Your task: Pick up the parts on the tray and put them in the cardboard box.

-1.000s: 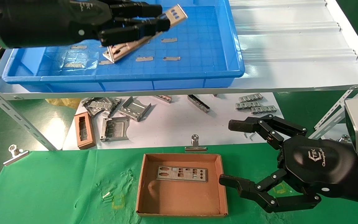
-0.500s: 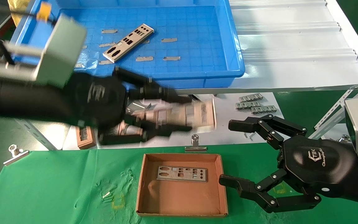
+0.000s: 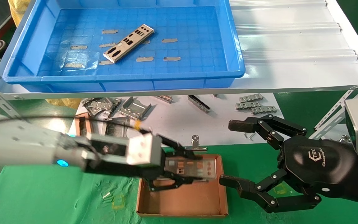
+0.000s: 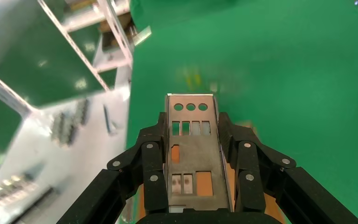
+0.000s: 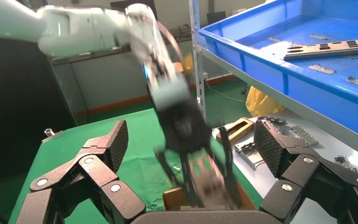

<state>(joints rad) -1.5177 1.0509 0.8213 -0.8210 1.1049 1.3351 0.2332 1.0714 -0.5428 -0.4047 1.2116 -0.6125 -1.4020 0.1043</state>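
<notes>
My left gripper is holding the silver part (image 3: 196, 168) in line with the cardboard box's length and within the box's rim. It should keep going down until it can let go inside the box (image 3: 187, 198).
My left gripper (image 3: 182, 169) hangs low over the cardboard box (image 3: 223, 189), shut on a thin silver part (image 3: 196, 168) with punched cut-outs. In the left wrist view that part (image 4: 191, 140) lies flat between the black fingers (image 4: 151, 154), and brown box floor shows through its holes. Another part (image 3: 128, 43) lies slanted on the floor of the blue tray (image 3: 123, 76) on the shelf above. My right gripper (image 3: 231, 153) stands open just right of the box, holding nothing.
Folded grey brackets (image 3: 132, 109) and small grey pieces (image 3: 253, 104) lie on the white sheet under the shelf. A binder clip (image 3: 194, 141) sits at the box's far edge. Torn tape strips (image 3: 144, 58) dot the tray floor. Green cloth surrounds the box.
My left arm has swung from the tray down over the cardboard box, carrying one part. One part stayed in the tray. The right arm has not moved.
</notes>
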